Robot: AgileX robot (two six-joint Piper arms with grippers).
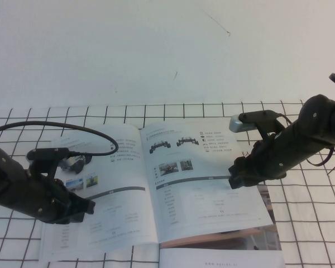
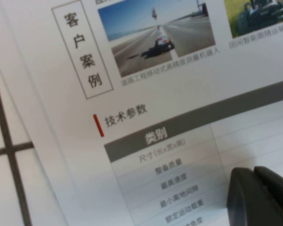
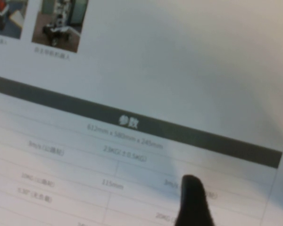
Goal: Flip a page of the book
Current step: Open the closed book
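My right gripper is about to pull the outer edge of the open page inward. The page curves softly into the spine, so it will bend up into an arch.
The book lies open on the checked table. Its right-hand page shows two black chassis at the top, two small photos and a grey-barred table. My right gripper hangs over that page's outer edge, open. One dark fingertip rests on the table rows, and the other finger is hidden. My left gripper is shut, its fingertips together and pressed on the left page, beside its grey table bar.
Another booklet with a room photo sticks out from under the book's near right corner. A white cover lies at the front edge. A black cable loops over the left page. The white wall stands behind the gridded cloth.
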